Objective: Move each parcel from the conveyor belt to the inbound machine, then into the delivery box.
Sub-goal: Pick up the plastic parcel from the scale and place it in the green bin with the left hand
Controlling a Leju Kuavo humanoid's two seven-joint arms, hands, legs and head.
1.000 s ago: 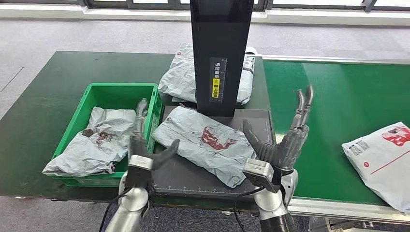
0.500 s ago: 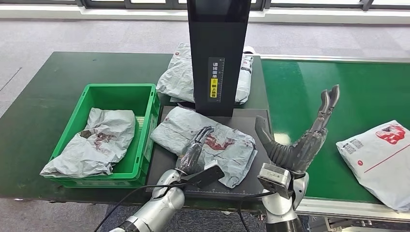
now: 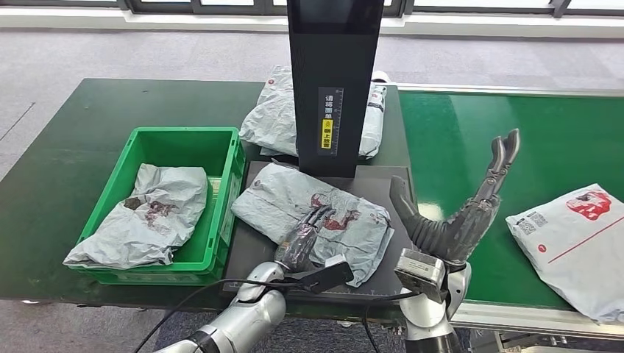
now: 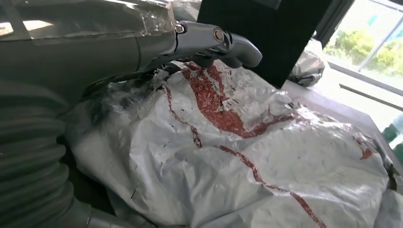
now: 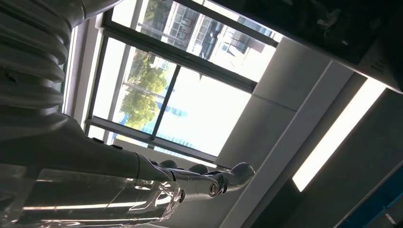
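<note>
The grey parcel on the black plate is wide and flat with thin, creased edges, so it will bunch up and fold when the robot's left gripper lifts it.
A crumpled grey parcel [image 3: 346,220] with red print lies on the black plate [image 3: 397,180] of the inbound machine. My left hand [image 3: 303,241] rests on the parcel's near part, fingers laid flat along it and thumb stuck out to the side. The left wrist view has the same parcel [image 4: 247,152] close up under my left hand [image 4: 142,47]. My right hand [image 3: 460,213] is raised over the plate's right edge, fingers spread, holding nothing; it is also in the right wrist view [image 5: 142,180]. A white parcel [image 3: 581,239] lies on the green conveyor belt [image 3: 471,132] at the right.
The green delivery box [image 3: 184,134] stands left of the plate with one grey parcel [image 3: 147,217] inside. The machine's black column [image 3: 335,81] rises behind the plate, and another grey parcel [image 3: 272,114] lies behind it on the dark green table [image 3: 66,147].
My left hand has swung from beside the green box onto the parcel on the plate and slid a little further over it. My right hand has moved right and stayed raised.
</note>
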